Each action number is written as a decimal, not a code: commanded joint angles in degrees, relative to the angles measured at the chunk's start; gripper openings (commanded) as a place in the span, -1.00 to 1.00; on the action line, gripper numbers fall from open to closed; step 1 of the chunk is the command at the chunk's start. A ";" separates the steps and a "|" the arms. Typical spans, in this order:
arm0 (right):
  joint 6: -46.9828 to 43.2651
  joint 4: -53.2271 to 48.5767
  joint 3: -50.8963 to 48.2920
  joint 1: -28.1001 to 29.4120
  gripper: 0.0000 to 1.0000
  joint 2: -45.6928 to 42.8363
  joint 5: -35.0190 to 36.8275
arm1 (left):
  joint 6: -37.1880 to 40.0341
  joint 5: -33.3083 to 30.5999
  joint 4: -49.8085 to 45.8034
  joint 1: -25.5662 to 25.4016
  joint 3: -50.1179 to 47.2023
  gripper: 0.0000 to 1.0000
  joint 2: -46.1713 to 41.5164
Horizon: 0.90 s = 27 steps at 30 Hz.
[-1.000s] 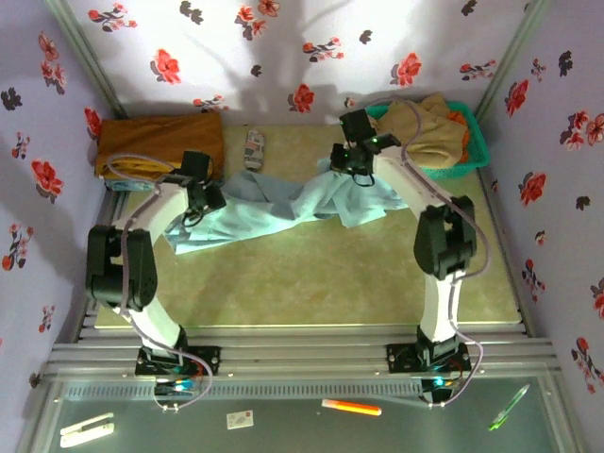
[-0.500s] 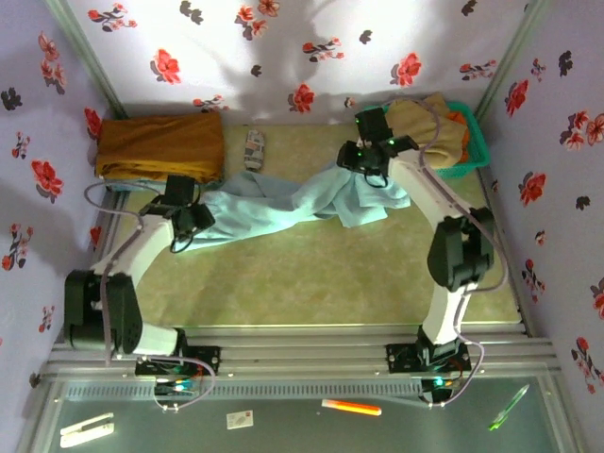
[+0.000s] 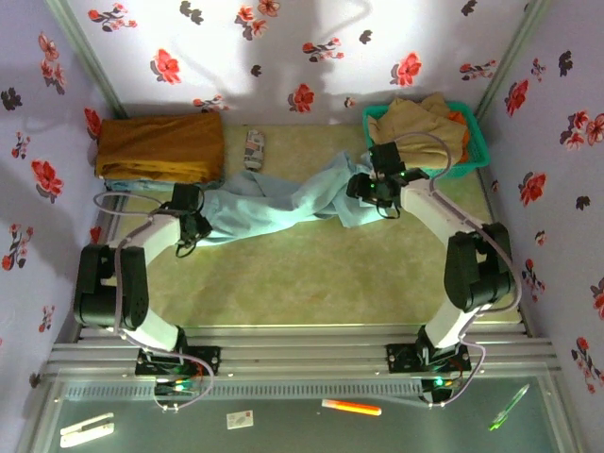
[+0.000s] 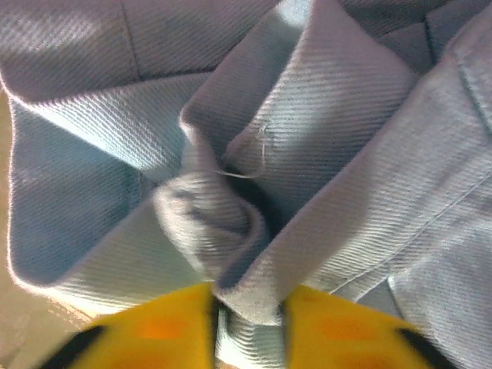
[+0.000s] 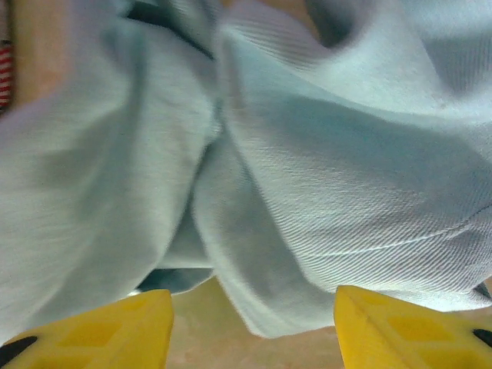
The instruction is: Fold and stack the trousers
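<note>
My left gripper needs to open, because it is pinching a crumpled fold along with the trousers' upper edge. It should then take the upper edge alone and pull it toward the front.
The pale aqua-blue trousers lie rumpled across the back middle of the table, from the left arm to the right arm. At their left end my left gripper is shut on a pinched fold of the trousers, with the yellow fingers pressing the cloth from both sides. At the right end of the trousers my right gripper stands open, and its yellow fingertips sit wide apart at the cloth's hem, with part of the cloth showing between them.
A folded mustard-brown garment lies at the back left. A green basket with a tan garment stands at the back right. A small striped object rests near the back wall. Floral walls close in three sides.
My left gripper has moved down onto the left end of the trousers and shut on a fold. My right gripper has opened, let go of the cloth and drawn back to the right.
</note>
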 commanded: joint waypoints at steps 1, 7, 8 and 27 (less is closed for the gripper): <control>2.54 3.08 -3.66 -0.97 0.20 0.99 -2.16 | 1.29 -1.42 1.22 0.56 2.38 -0.86 0.34; 7.25 8.24 -11.54 1.57 0.36 -2.89 -3.99 | 1.43 -0.74 -0.53 0.74 2.64 -1.00 -2.70; 8.30 8.45 -12.24 2.38 0.38 -3.55 -3.20 | 1.43 -0.28 -0.75 0.74 2.63 -1.00 -3.34; 19.45 16.83 -15.61 5.14 0.55 -1.74 -3.20 | 0.39 2.77 0.33 1.09 2.67 0.14 -0.34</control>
